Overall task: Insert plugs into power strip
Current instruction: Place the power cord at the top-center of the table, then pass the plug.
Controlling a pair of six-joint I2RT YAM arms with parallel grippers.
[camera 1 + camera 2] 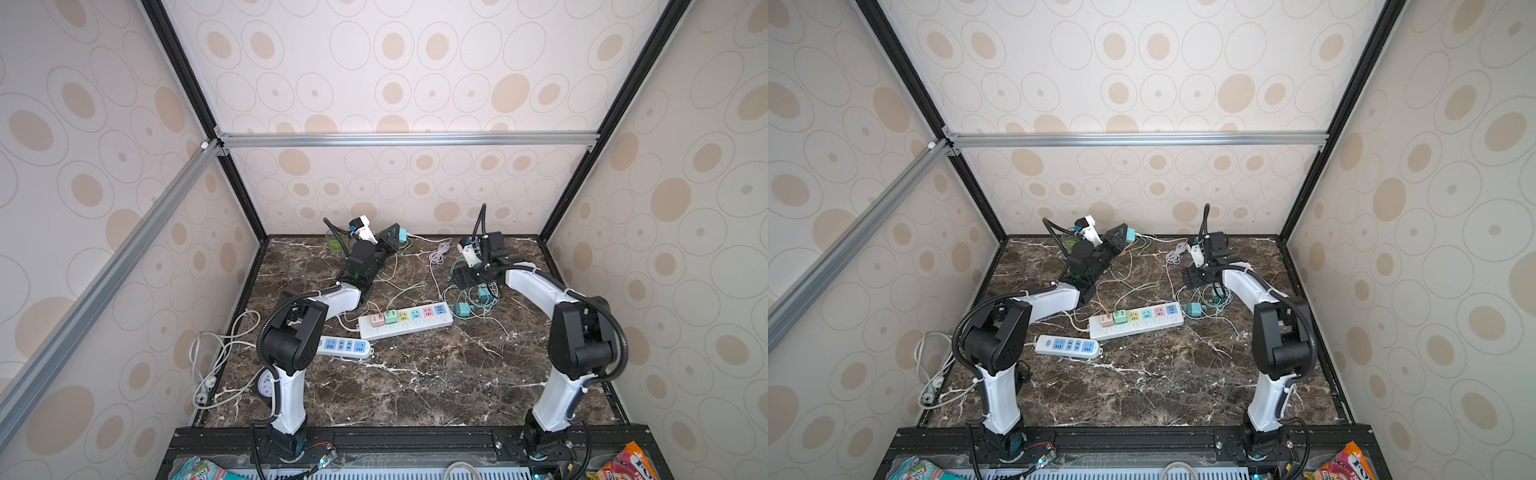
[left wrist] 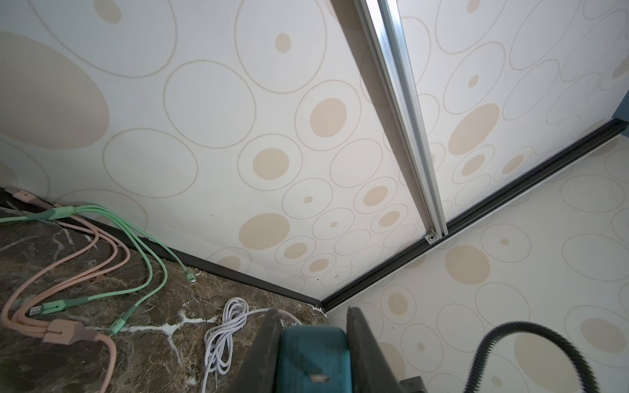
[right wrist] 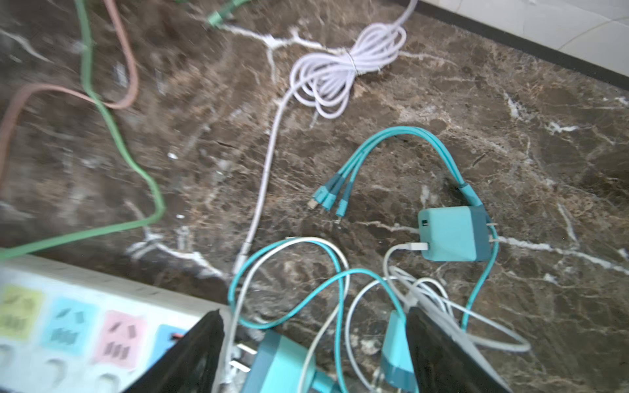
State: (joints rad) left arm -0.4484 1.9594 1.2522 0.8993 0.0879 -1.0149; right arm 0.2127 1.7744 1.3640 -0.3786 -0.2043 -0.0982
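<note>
The teal plug's cable end (image 1: 403, 235) sticks out free from my left gripper, so my open right gripper carries on swinging up toward it until its fingers close there.
My left gripper (image 2: 315, 326) is raised near the back wall and shut on a teal plug (image 2: 315, 354); both top views show this plug (image 1: 402, 233) (image 1: 1130, 235) in the air. The white power strip (image 1: 415, 326) with pastel sockets lies mid-table, with a pink plug (image 1: 377, 319) and a mint green plug (image 1: 390, 316) seated at its left end. My right gripper (image 3: 316, 340) hangs open low over tangled cables just right of the strip (image 3: 85, 326). A teal plug (image 3: 282, 364) lies on the table below its empty jaws. Another teal plug (image 3: 452, 234) lies further out on the marble.
A second strip with blue sockets (image 1: 345, 347) lies near the left arm. A coiled white cable (image 3: 343, 71) and loose pink and green cables (image 2: 129, 245) cover the back of the table. White cords (image 1: 216, 365) hang at the left edge. The walls stand close.
</note>
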